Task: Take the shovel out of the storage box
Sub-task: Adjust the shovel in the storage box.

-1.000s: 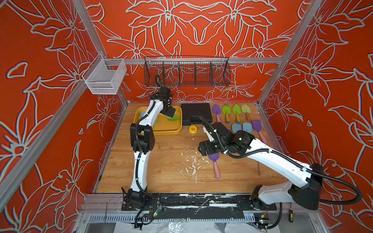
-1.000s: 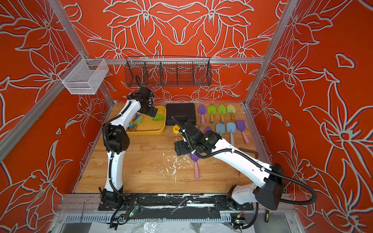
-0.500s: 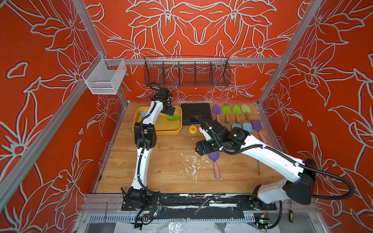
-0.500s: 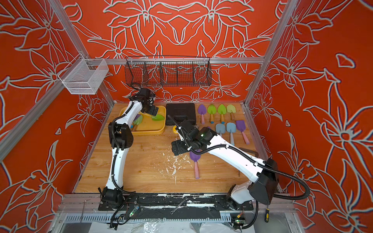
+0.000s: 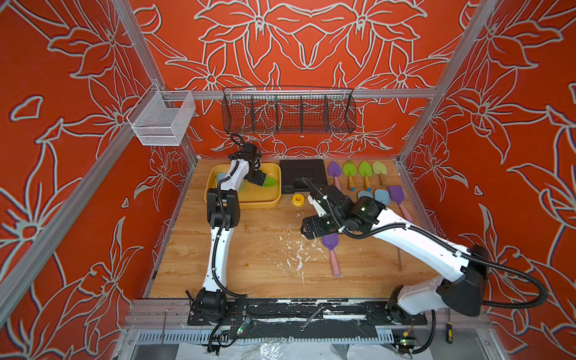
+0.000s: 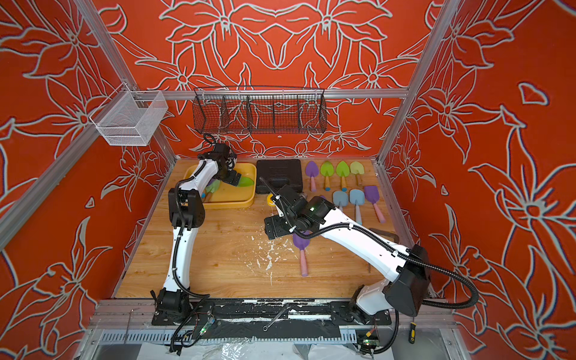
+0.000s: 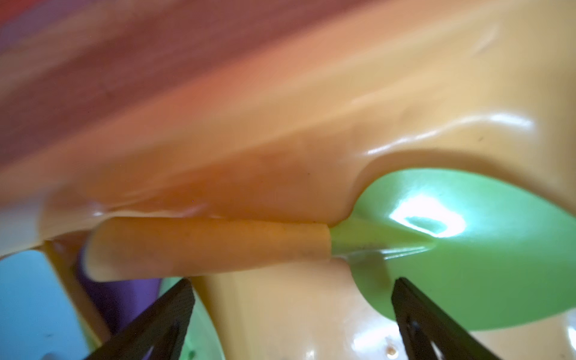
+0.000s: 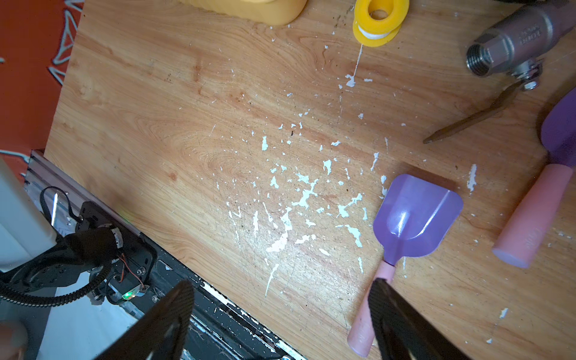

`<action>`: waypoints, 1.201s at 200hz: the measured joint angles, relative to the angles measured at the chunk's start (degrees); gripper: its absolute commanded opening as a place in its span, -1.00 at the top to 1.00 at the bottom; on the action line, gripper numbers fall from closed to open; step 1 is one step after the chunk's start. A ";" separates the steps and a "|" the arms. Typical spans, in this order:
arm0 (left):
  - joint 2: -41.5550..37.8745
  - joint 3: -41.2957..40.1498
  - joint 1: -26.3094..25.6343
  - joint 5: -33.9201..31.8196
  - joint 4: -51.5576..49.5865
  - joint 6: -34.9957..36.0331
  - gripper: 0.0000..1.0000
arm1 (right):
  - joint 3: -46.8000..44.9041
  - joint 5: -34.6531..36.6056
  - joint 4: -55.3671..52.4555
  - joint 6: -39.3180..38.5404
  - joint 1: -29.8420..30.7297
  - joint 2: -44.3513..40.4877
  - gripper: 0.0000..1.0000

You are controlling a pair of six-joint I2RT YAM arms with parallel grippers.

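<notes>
The orange handle (image 7: 210, 247) lies along the box's side, lengthwise across my left gripper's opening. I should first turn the green shovel around, then grip its neck (image 7: 358, 238).
The yellow storage box (image 5: 243, 204) stands at the back left of the table, seen in both top views. Inside it a green shovel (image 7: 467, 249) with an orange handle lies along the box's wall. My left gripper (image 7: 293, 280) is down in the box, open, its fingers just short of the handle and holding nothing. More shovels lie in the box: a blue one (image 5: 222, 178) and a purple one (image 7: 118, 299). My right gripper (image 8: 282, 282) hangs open over mid-table, beside a purple shovel (image 8: 417, 215) with a pink handle lying on the wood.
A black tool case (image 5: 302, 174) sits right of the box. Several shovels (image 5: 358, 170) are laid in rows at the back right. A yellow tape roll (image 5: 298, 199) and a metal valve (image 8: 514, 43) lie near my right gripper. A black wire basket (image 5: 288, 110) and a white mesh basket (image 5: 162, 120) hang above.
My left arm's elbow has shifted a little to the right and back, the gripper staying in the box. My right arm has drawn slightly to the left. Both grippers stay open.
</notes>
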 measured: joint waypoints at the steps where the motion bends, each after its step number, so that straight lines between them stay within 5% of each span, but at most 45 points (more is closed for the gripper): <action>1: 0.00 -0.07 0.02 0.02 0.00 0.00 -0.99 | 0.00 0.00 0.04 0.00 0.00 0.00 -0.80; 83: -4.63 -6.03 2.34 8.22 4.26 -7.63 -1.00 | -2.64 -0.02 2.51 1.36 0.00 -0.57 -0.84; 240: 1.22 2.54 2.75 12.70 10.80 -19.69 -1.00 | -4.92 -1.66 4.00 2.43 0.00 -1.62 -0.84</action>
